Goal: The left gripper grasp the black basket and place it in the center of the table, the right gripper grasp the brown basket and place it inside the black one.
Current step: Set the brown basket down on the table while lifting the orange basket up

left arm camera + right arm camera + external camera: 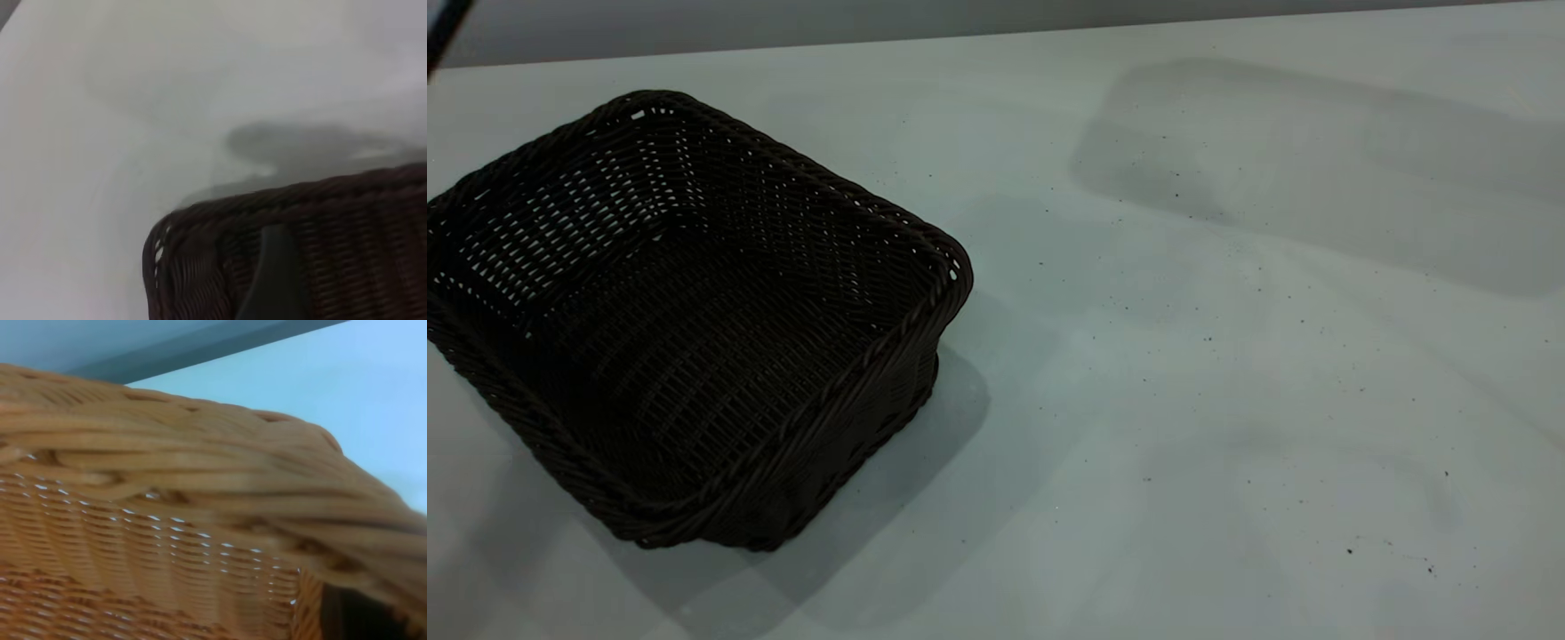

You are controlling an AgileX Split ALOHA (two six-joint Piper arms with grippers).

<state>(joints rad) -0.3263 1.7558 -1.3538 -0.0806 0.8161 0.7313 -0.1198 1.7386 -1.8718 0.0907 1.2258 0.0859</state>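
The black basket (683, 331) is crooked and off center, so my right gripper should pause while my left gripper turns it straight to the center by its far rim (766, 149).
The black basket (694, 320) stands on the table (1183, 400) at the left of the exterior view, and its left side runs out of frame. In the left wrist view its twisted rim and wall (347, 227) fill the lower part, with my left gripper (277, 283) still above the basket, clear of the wall. The brown basket (167, 493) fills the right wrist view, its braided rim very near the camera. My right gripper (357, 617) is shut on that rim, with one dark finger (353, 613) showing under it. Neither gripper shows in the exterior view, nor does the brown basket.
A broad rectangular shadow (1316, 169) lies on the table at the back right. The table's far edge (996, 36) runs along the top. A thin dark strip (440, 36) crosses the top-left corner. A few dark specks dot the table.
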